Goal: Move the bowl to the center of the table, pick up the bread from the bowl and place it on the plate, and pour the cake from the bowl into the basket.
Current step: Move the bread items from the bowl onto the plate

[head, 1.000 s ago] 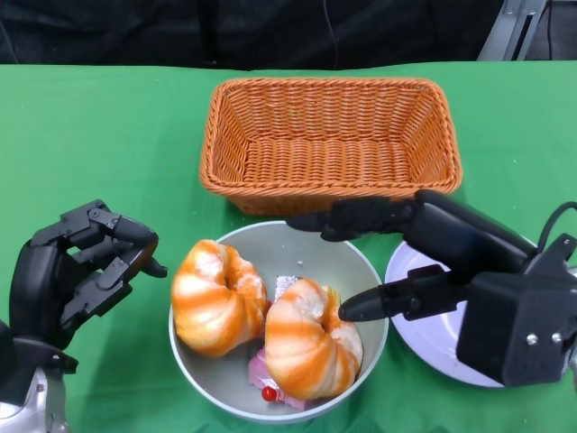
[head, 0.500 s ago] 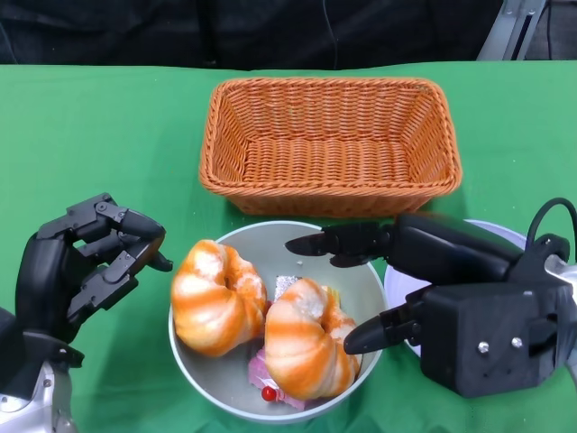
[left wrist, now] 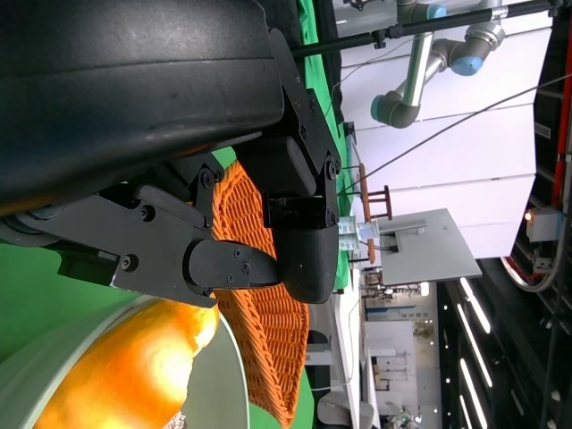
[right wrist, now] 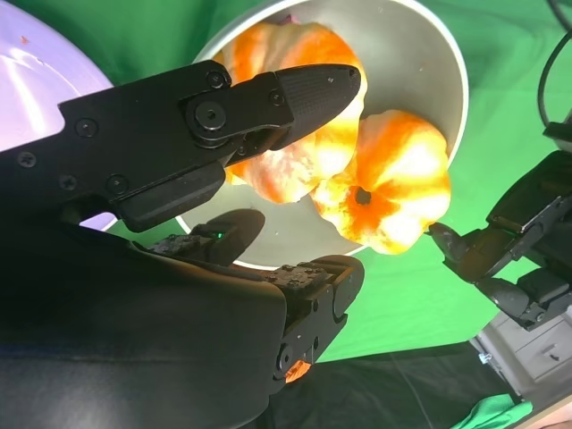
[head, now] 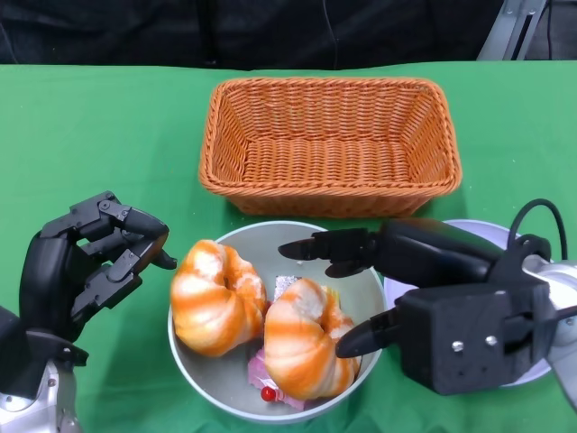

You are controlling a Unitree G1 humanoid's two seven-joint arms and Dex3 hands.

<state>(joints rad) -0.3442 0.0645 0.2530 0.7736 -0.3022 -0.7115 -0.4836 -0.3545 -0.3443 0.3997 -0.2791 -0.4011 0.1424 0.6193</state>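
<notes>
A speckled white edge (head: 285,285) is showing behind the bread over the pink cake (head: 308,345), so I should expect more cakes to be hidden under that bread.
The grey bowl (head: 200,383) stands near the table's front, just in front of the basket. In it lie two orange-and-white breads, one on the left (head: 216,296) and one on the right (head: 305,341), over a pink cake (head: 267,386) with a red cherry. My right hand (head: 424,289) reaches over the bowl from the right. Its fingers are spread on either side of the right bread (right wrist: 304,152), not closed on it. My left hand (head: 86,266) hovers left of the bowl, fingers loosely bent, holding nothing. The pale plate (head: 473,231) lies mostly hidden under my right hand.
An orange wicker basket (head: 329,144) stands empty behind the bowl, close to its far rim. Green cloth (head: 99,135) covers the table. The right wrist view shows the plate (right wrist: 36,71) beside the bowl (right wrist: 429,63) and my left hand (right wrist: 518,241) beyond.
My right hand has moved left and nearer, its fingers now reaching over the bowl around the right bread. The left hand has edged slightly toward the bowl.
</notes>
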